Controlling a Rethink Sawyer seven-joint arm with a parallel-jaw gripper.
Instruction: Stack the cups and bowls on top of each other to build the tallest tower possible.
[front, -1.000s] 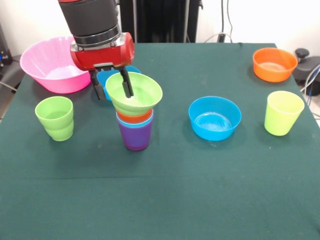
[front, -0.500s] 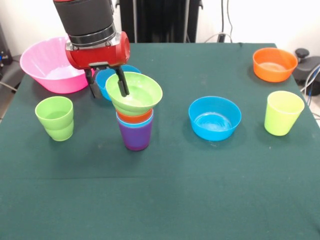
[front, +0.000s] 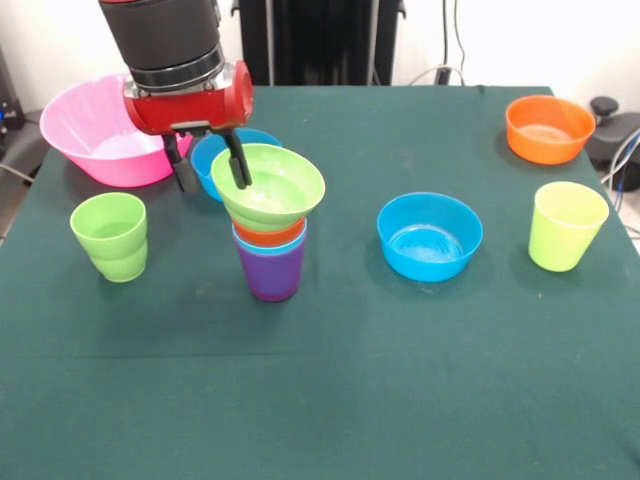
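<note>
The stepped green cup (front: 112, 237) will go only part of the way into the ridged green bowl (front: 272, 188) when I lower it there, because the bowl is wide and shallow.
The tower (front: 270, 235) stands left of centre: a purple cup (front: 271, 275) at the base, a light blue cup and an orange cup nested in it, and the ridged green bowl (front: 268, 188) on top. My gripper (front: 209, 168) is open and empty, just above the bowl's left rim, one finger over the rim and one outside it. A stepped green cup (front: 110, 236) stands at the left, a yellow-green cup (front: 565, 226) at the right. A blue bowl (front: 429, 236) sits right of the tower; another blue bowl (front: 212, 150) is partly hidden behind my gripper.
A large pink bowl (front: 95, 128) stands at the far left. An orange bowl (front: 548, 128) stands at the far right corner. The green tablecloth (front: 330, 390) covers the table.
My gripper has drifted left, still at the green bowl's rim. The bowl stays on the tower. Nothing else has moved.
</note>
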